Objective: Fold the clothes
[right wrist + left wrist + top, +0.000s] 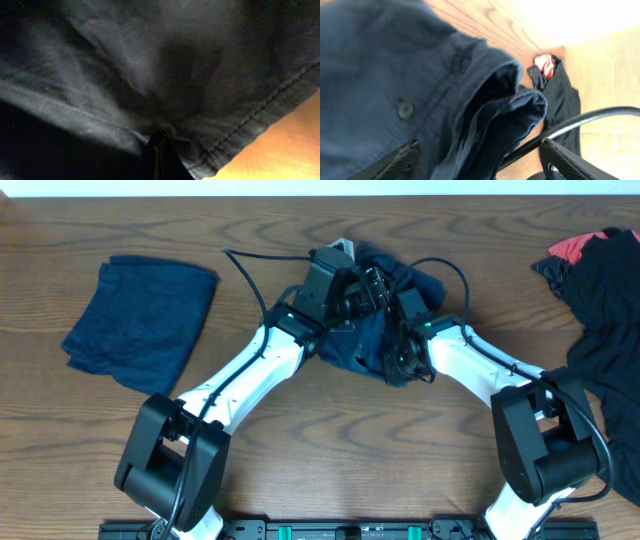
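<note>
The navy shorts (371, 344) lie bunched below both grippers, so next my right gripper moves back from the left gripper and helps straighten the edges (437, 290) of the folded shorts.
Dark navy shorts (365, 345) lie bunched at the table's far middle, under both grippers. In the left wrist view the shorts (395, 65) fill the left and lower middle of the frame, with a button and a thick folded edge. My left gripper (480, 162) has its fingers wide apart with cloth lying between them; it is over the bunch's far part (375, 285). My right gripper (159, 142) is pinched shut on a fold of the shorts (150, 65), near a stitched hem; it is at the bunch's right front (400, 360). A second pair of navy shorts (140, 320) lies folded at the far left.
A pile of dark clothes with a red piece (600, 300) lies at the right edge, and shows in the left wrist view (560, 95). A black cable (570, 125) crosses by the left gripper. Bare wooden table (350, 460) lies in front.
</note>
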Robot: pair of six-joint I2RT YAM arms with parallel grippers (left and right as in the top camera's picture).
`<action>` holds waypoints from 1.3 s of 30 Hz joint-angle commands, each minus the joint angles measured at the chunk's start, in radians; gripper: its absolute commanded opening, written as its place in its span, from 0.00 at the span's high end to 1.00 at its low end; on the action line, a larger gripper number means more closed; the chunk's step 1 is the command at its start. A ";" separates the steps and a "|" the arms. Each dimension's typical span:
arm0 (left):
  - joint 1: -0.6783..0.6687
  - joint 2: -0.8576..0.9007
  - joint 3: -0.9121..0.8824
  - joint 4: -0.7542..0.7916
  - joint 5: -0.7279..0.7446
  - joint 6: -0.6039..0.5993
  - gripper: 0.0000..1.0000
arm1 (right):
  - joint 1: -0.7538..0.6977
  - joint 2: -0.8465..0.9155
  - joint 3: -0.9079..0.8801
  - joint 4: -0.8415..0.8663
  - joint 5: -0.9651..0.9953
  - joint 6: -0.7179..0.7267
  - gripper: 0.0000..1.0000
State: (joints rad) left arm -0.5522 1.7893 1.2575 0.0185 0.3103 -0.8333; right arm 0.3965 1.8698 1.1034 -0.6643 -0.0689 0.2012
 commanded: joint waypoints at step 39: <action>0.236 0.158 -0.002 -0.476 0.060 0.262 0.27 | -0.160 0.022 0.129 -0.036 -0.023 -0.074 0.99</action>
State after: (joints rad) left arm -0.2977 1.9377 1.2610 -0.4309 0.3553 -0.6407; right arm 0.2348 1.8706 1.2362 -0.7174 -0.1768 0.0879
